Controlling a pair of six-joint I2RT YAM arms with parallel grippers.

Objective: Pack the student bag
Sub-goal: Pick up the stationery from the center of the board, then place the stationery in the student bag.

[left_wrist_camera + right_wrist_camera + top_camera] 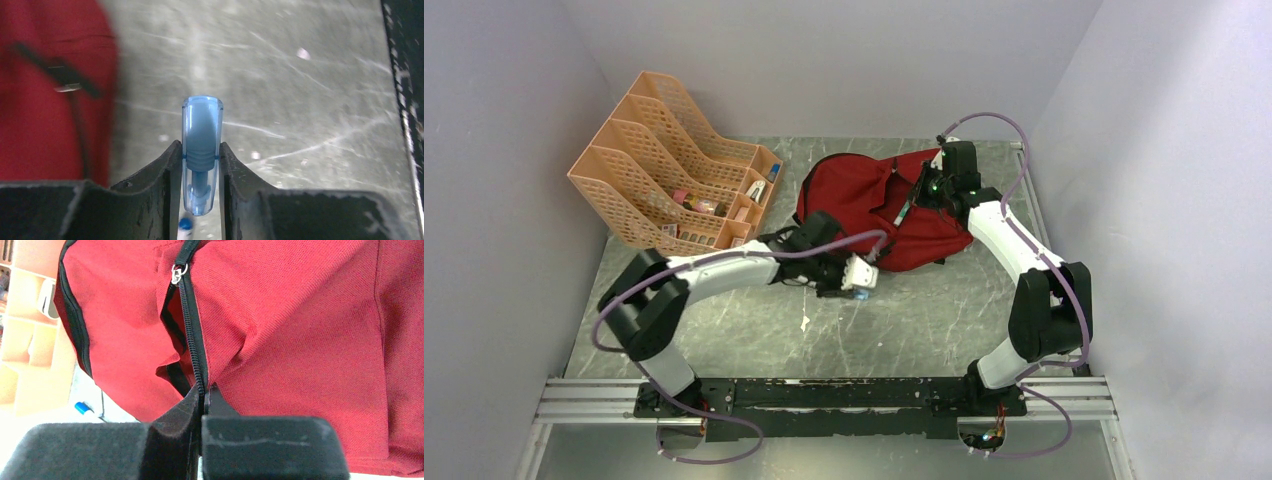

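Observation:
The zipper edge (195,345) is held off the bag's opening (893,205) by my right gripper, so my left gripper should keep carrying the blue stationery item until the item is inside.
The dark-red student bag (864,205) lies at the back middle of the table, its black zipper partly open. It fills the right wrist view (300,330) and shows at the left of the left wrist view (45,95). My right gripper (921,190) is shut on the bag's zipper edge (200,380) and holds it up. My left gripper (861,280) is shut on a clear blue piece of stationery (201,150), just in front of the bag above the table.
An orange plastic file organiser (674,165) with small stationery items stands at the back left. A small white scrap (805,322) lies on the grey marbled table. Grey walls close in on both sides.

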